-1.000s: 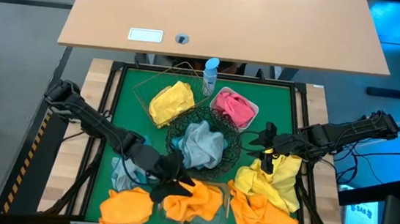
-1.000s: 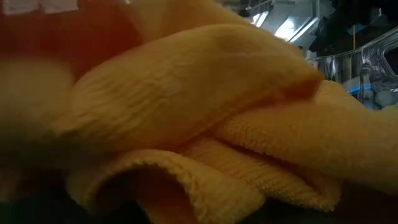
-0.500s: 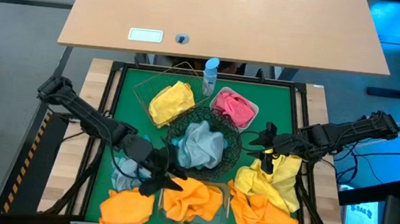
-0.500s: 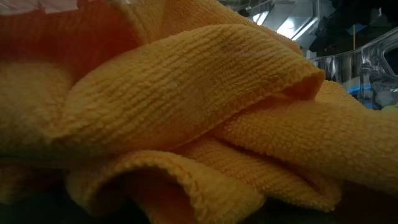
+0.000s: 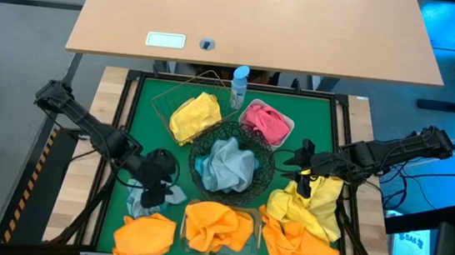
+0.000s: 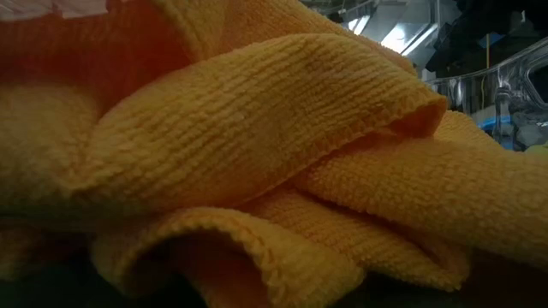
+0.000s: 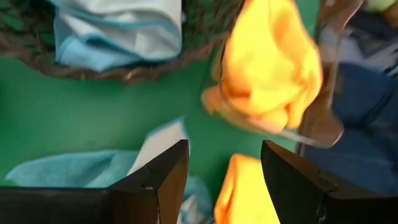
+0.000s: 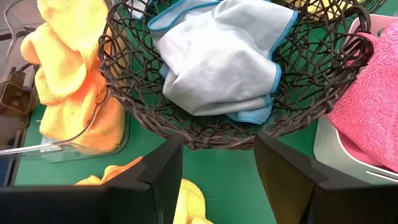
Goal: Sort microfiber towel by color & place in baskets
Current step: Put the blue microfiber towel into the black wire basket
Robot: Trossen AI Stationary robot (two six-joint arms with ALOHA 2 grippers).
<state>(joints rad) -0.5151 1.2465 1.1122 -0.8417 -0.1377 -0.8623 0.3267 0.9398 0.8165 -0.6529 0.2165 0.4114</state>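
My gripper is about to lift a pale flap [image 7: 164, 144] that lies across wide-spread teal cloth. I expect another teal towel [image 5: 137, 202] to stay on the mat when the pale flap goes up.
My left gripper [image 5: 156, 194] [image 7: 224, 180] stands open and empty over a teal towel [image 7: 74, 168] that lies crumpled on the green mat near the front left. One orange towel [image 5: 218, 225] lies in the clear tub [image 5: 251, 251], and another [image 5: 144, 237] on the mat in front of the gripper. My right gripper [image 5: 292, 166] [image 8: 217, 180] waits open beside the black wire bowl [image 8: 205, 134], which holds a grey towel [image 5: 228, 165]. A yellow towel [image 5: 195, 116] fills the copper basket, and a pink one [image 5: 266, 123] the white tray.
A yellow towel [image 5: 312, 204] and an orange one [image 5: 300, 247] are heaped at the front right under the right arm. A blue-capped bottle [image 5: 239, 85] stands at the far edge. Orange cloth [image 6: 257, 154] fills the low view.
My left gripper has drawn back from over the clear tub toward the table's left edge and tipped to point more steeply down, staying open. The orange towel has stayed in the tub.
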